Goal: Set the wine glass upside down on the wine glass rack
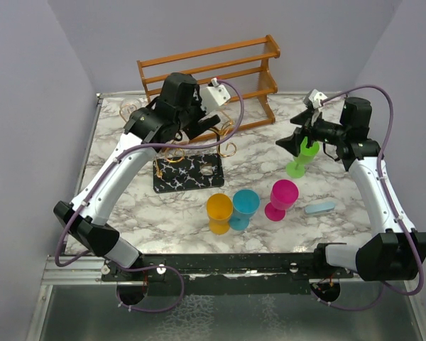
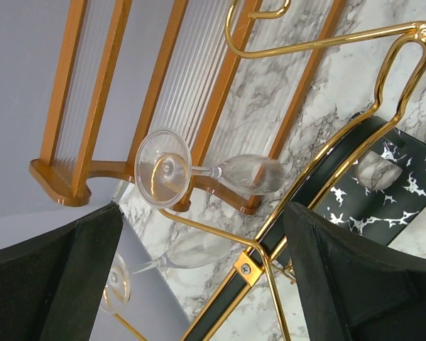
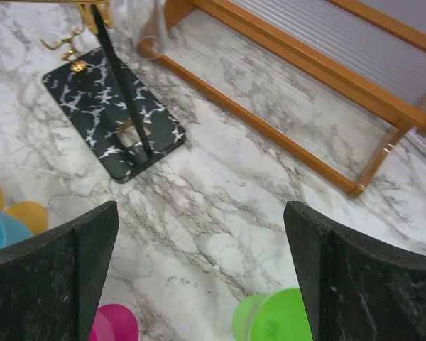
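The green goblet stands far away from the robot's left gripper, so the right gripper should grip it by its rim and pass its foot to the left gripper.
The wine glass rack, gold wire on a black white-veined base, stands left of centre. A clear wine glass hangs from it with its foot against a gold wire arm and its bowl toward the base. A second clear glass hangs beside it. My left gripper hovers by the rack top, open, with nothing between its fingers and apart from both glasses. My right gripper is open over the marble, just above a green goblet.
An orange-brown wooden tiered shelf stands at the back, close behind the rack. Orange, teal and magenta plastic goblets stand near the front centre. A pale blue flat object lies at the right.
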Robot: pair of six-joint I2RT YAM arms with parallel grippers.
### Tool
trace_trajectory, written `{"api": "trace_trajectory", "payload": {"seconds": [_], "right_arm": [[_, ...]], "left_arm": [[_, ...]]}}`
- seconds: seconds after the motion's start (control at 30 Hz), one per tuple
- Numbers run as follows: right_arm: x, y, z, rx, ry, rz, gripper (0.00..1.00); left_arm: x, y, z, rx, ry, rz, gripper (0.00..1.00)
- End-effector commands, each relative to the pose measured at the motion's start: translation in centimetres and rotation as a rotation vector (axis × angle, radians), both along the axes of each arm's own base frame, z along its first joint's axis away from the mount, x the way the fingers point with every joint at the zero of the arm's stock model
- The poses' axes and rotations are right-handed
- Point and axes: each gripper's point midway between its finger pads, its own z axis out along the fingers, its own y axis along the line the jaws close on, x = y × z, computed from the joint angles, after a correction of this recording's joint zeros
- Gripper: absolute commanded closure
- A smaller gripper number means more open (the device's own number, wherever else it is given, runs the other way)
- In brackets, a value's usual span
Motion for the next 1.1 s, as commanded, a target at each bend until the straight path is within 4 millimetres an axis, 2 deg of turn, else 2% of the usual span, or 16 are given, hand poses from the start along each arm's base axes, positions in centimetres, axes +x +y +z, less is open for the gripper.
{"api": "trace_trajectory", "payload": {"seconds": [0.0, 0.17, 0.3, 0.5, 0.7, 0.93, 1.07], "right_arm": [[2.9, -3.5, 1.3, -0.145, -0.088, -0.213, 0.01], [5.4, -8.0, 1.0, -0.302, -0.073, -0.449, 0.01], [6.4, -10.6, -1.4, -0.401, 0.025, -0.558, 0.01], [6.8, -12.8, -5.6, -0.492, 0.147, -0.653, 0.01], [6.4, -14.2, -8.4, -0.554, 0.232, -0.708, 0.15], [5.3, -14.5, -10.1, -0.584, 0.271, -0.708, 0.30], [4.7, -14.6, -11.0, -0.595, 0.295, -0.702, 0.35]], "left_arm": [[-1.5, 0.4, 2.1, -0.073, -0.028, -0.013, 0.01], [-2.4, 1.4, 2.6, -0.085, -0.055, -0.007, 0.01], [-3.0, 2.4, 3.0, -0.087, -0.091, 0.006, 0.01], [-3.6, 3.2, 3.4, -0.092, -0.126, 0.016, 0.01], [-4.1, 3.4, 3.8, -0.102, -0.138, 0.011, 0.01], [-4.2, 3.5, 4.0, -0.103, -0.144, 0.013, 0.01], [-4.1, 3.5, 3.8, -0.100, -0.143, 0.011, 0.01]]}}
